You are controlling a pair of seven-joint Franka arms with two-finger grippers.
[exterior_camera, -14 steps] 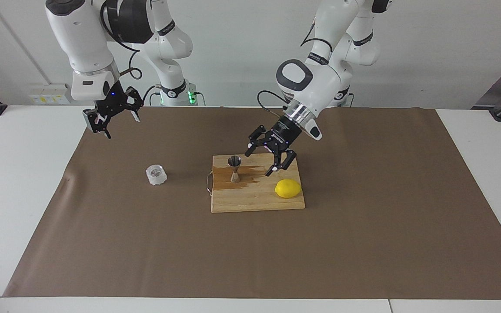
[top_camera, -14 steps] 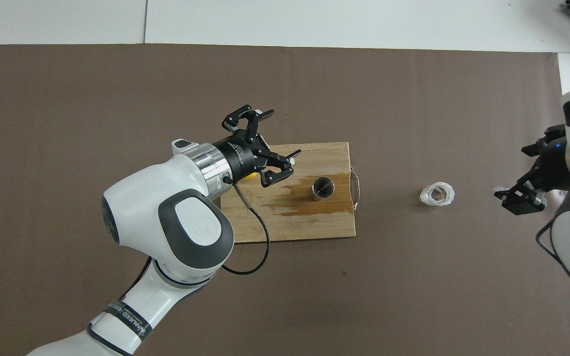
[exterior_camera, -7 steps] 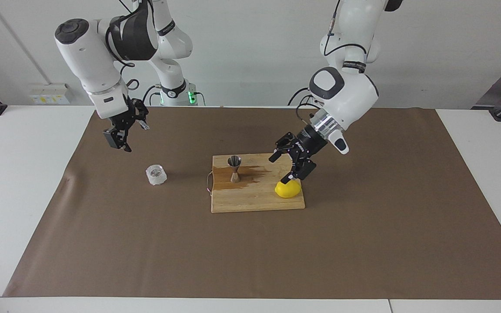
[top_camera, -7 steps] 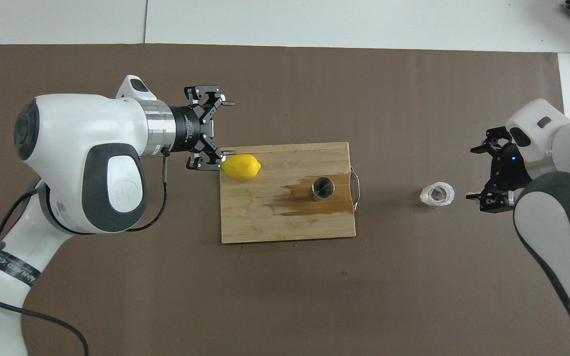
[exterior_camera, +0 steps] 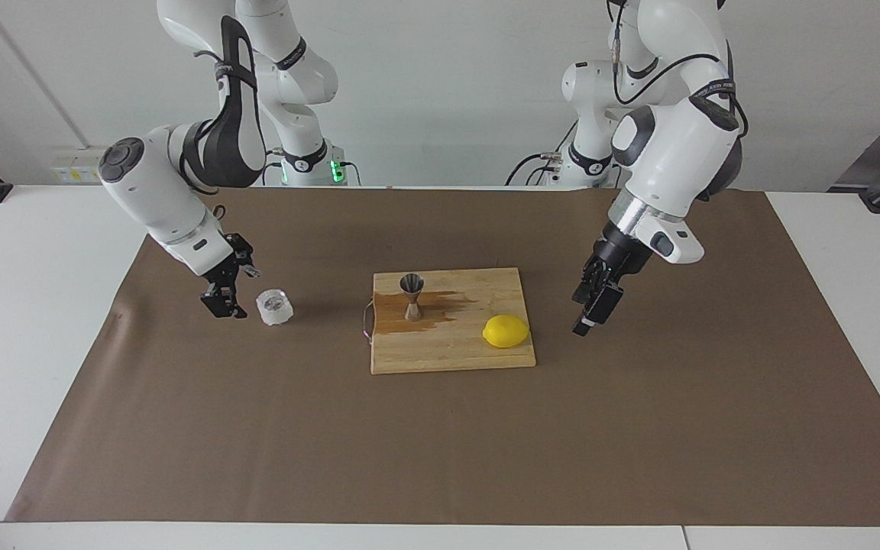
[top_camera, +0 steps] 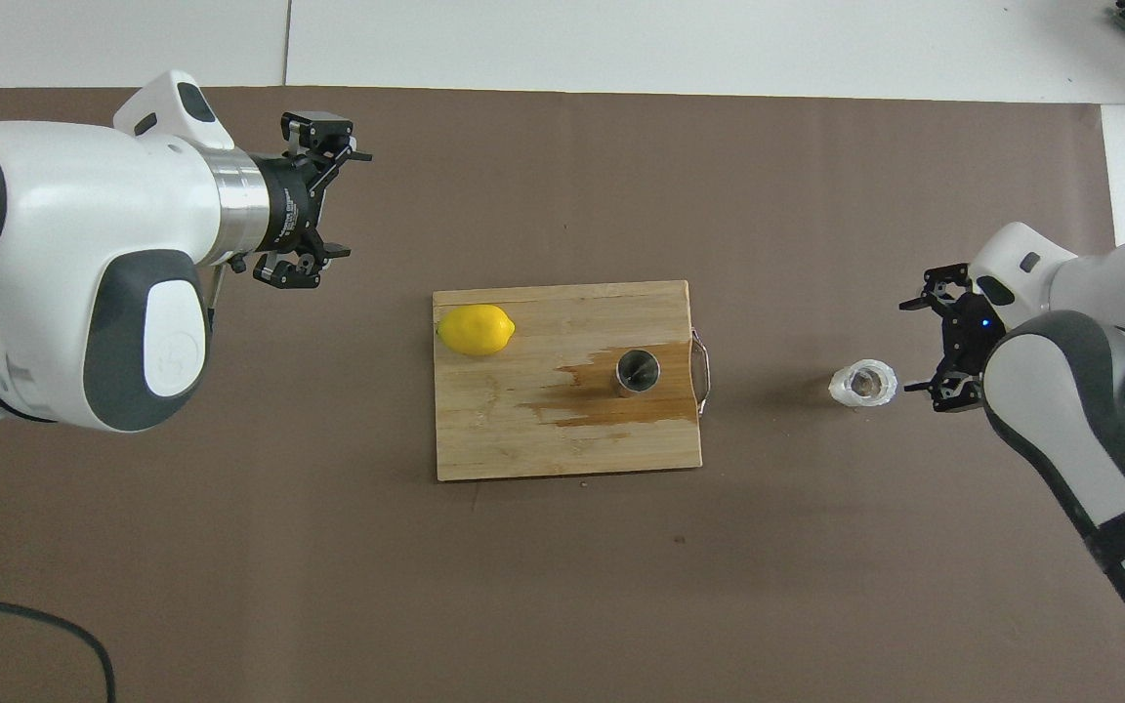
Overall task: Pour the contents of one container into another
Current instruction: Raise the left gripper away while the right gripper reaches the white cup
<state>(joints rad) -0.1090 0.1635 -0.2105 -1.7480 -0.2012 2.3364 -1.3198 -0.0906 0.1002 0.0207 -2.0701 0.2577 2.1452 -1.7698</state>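
My gripper will uncover stray drops hidden under the cup (top_camera: 863, 383) when it lifts the cup, because a dark wet stain (top_camera: 579, 394) spreads around the jigger.
The clear ribbed glass cup (exterior_camera: 274, 307) stands on the brown mat toward the right arm's end, also seen in the overhead view (top_camera: 863, 383). The steel hourglass jigger (exterior_camera: 412, 295) stands upright on the wooden board (exterior_camera: 448, 355), shown from above in the overhead view (top_camera: 638, 371). My right gripper (exterior_camera: 242, 293) is open and low beside the cup, on the side toward the right arm's end, with the cup outside its jaws; it also shows in the overhead view (top_camera: 910, 346). My left gripper (exterior_camera: 586, 308) is open and empty over the mat beside the board (top_camera: 342, 205).
A yellow lemon (exterior_camera: 506, 331) lies on the board's corner toward the left arm's end. A dark wet stain (exterior_camera: 428, 313) spreads on the board around the jigger. A wire handle (top_camera: 703, 369) sticks out of the board's edge toward the cup.
My left gripper has swung off the board, past the lemon, toward the left arm's end. My right gripper has come down from high up to beside the glass cup.
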